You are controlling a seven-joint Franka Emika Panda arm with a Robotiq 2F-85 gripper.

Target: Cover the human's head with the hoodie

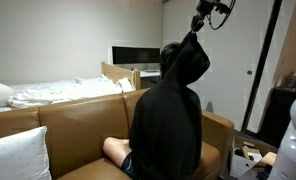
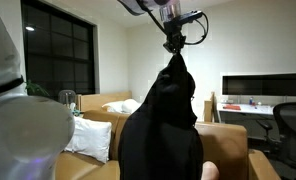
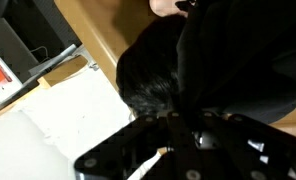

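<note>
My gripper should bring the peak of the hood (image 1: 192, 40) forward and down over the front hair (image 1: 169, 56), because the hood's peak is stretched high above the head and that hair is uncovered.
A person in a black hoodie (image 1: 166, 120) sits on a tan leather sofa, back to the camera in an exterior view. My gripper (image 1: 198, 30) is above the person's head, shut on the peak of the hood (image 1: 188, 55) and pulling it up into a point. It shows likewise in an exterior view (image 2: 173, 42), with the hood (image 2: 168, 75) stretched below it. In the wrist view the dark hair of the head (image 3: 148, 75) lies under the black fabric (image 3: 238, 60); the jaws (image 3: 183, 135) are dark and hard to make out.
The tan sofa (image 1: 68, 125) has a white pillow (image 1: 16, 155) at its end. A bed with white bedding (image 1: 58, 90) and a monitor (image 1: 135, 55) stand behind. A desk with a monitor (image 2: 266, 88) and chair (image 2: 291, 120) stand to the side.
</note>
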